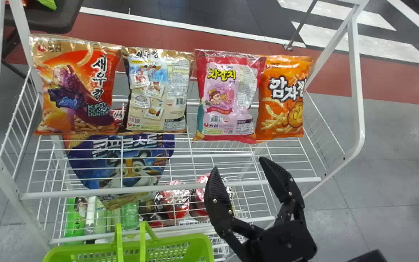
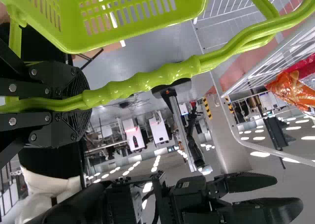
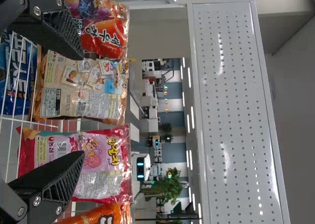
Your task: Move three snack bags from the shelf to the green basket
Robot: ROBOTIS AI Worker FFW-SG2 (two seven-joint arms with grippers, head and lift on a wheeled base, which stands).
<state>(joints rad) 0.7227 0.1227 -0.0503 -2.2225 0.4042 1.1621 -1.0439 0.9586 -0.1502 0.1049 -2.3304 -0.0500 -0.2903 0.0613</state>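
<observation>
My gripper will uncover the blue cereal bag's hidden top when it lifts the red-orange bag [image 1: 76,89], because a red sliver shows beside the red-orange bag.
Four snack bags stand in a row on the wire shelf: a red-orange bag [image 1: 76,87], a beige bag [image 1: 156,91], a pink bag [image 1: 227,96] and an orange bag [image 1: 283,98]. My right gripper [image 1: 243,165] is open in front of the shelf, nearer than the pink and orange bags, with nothing between its fingers. In the right wrist view my right gripper [image 3: 81,106] has the beige bag [image 3: 81,88] and the pink bag [image 3: 78,157] beyond it. The green basket [image 1: 129,251] is at the bottom edge; my left gripper [image 2: 64,103] is shut on its handle [image 2: 147,86].
A blue cereal bag [image 1: 122,163] and red-wrapped packs [image 1: 175,200] lie on the level below the wire shelf. White frame posts [image 1: 356,83] flank the shelf, and its front rail [image 1: 180,187] runs between the bags and the basket. Bottles [image 1: 75,218] stand lower left.
</observation>
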